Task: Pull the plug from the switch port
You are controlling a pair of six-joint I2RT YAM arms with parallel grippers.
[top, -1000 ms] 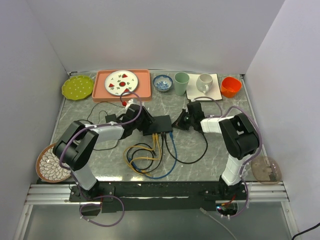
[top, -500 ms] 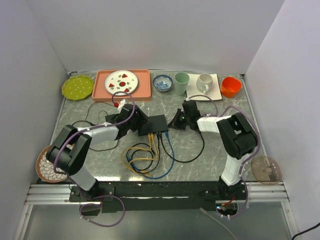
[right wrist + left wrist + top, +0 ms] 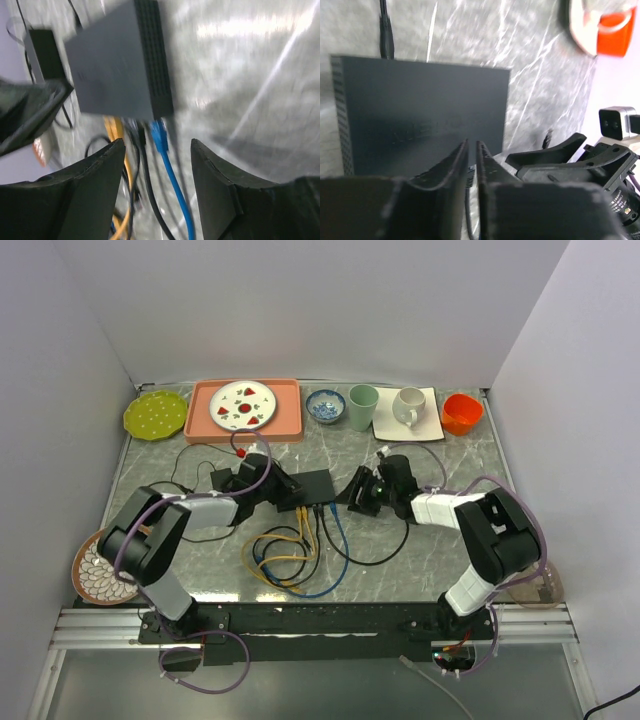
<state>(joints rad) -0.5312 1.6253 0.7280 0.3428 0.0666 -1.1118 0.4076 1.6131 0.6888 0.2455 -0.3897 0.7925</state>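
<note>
The fingers of the robot's right gripper are short of the blue plug (image 3: 159, 136), so next the right gripper goes closer to the switch's edge (image 3: 159, 120) and pinches the plug there.
The switch (image 3: 314, 485) is a flat black box lying mid-table, with yellow, black and blue cables leaving its near edge. In the right wrist view the blue plug (image 3: 159, 134) sits in the end socket of the switch (image 3: 110, 75), beside a black cable (image 3: 145, 155) and yellow cables (image 3: 117, 132). My right gripper (image 3: 157, 150) is open, its fingers standing either side of the blue plug without touching it. My left gripper (image 3: 471, 146) is shut with nothing in it, its tips over the near part of the switch top (image 3: 420, 110). From above, the left gripper (image 3: 284, 490) and the right gripper (image 3: 352, 498) flank the switch.
A small black adapter block (image 3: 222, 477) lies left of the switch. Coiled cables (image 3: 290, 565) cover the near middle. Along the back stand a green plate (image 3: 156, 415), a pink tray (image 3: 200, 425), a blue bowl (image 3: 325, 405), a green cup (image 3: 363, 405), a white mug (image 3: 408, 407) and an orange cup (image 3: 461, 413).
My right gripper has opened and shifted toward the near side, to the cable end of the switch. My left gripper has shut over the switch. The switch has slid slightly left.
</note>
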